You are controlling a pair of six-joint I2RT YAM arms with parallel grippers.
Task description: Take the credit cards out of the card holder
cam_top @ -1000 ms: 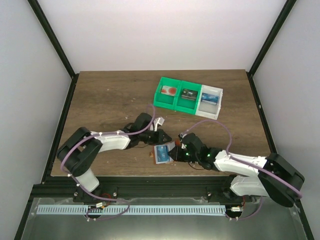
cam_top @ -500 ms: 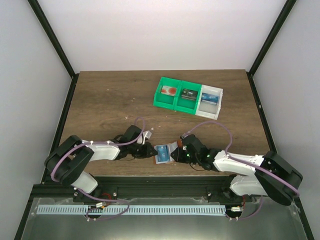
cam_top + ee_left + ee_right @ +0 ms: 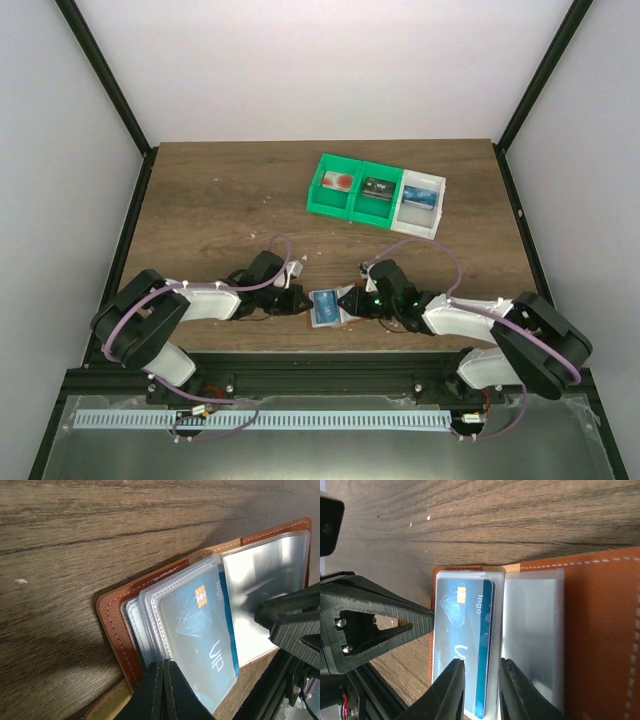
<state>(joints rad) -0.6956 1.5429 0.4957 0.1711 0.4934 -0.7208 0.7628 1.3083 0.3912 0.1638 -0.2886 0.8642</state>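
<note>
The blue card's long edge point(image 3: 486, 640) sticks only a little out of the clear sleeve. My left gripper should first slide the card farther out of the sleeve's opening point(image 3: 500, 620), and then my right gripper will pull it.
The reddish-brown card holder point(image 3: 343, 320) lies open near the table's front edge, between my two grippers. A blue credit card point(image 3: 200, 630) marked VIP sits in a clear sleeve of the holder point(image 3: 112, 625). My left gripper point(image 3: 164, 662) is shut, its tips against the near edge of the stacked clear sleeves; whether a sleeve is pinched I cannot tell. From the other side, my right gripper point(image 3: 481, 662) stands slightly open over the blue card point(image 3: 462, 630), with the card's long edge showing in the gap. In the top view the left gripper point(image 3: 303, 302) and right gripper point(image 3: 346, 300) flank the blue card point(image 3: 322, 306).
A green bin point(image 3: 350, 205) and a joined white bin point(image 3: 420, 215) stand at the back right, with a red-marked white card point(image 3: 340, 183), a dark card point(image 3: 376, 188) and a blue card point(image 3: 420, 196) inside. The black front rail point(image 3: 320, 370) runs just in front of the holder.
The left arm drew back toward the near left, and its jaws have closed at the sleeves' edge. The right gripper shifted slightly left over the holder and opened a little.
</note>
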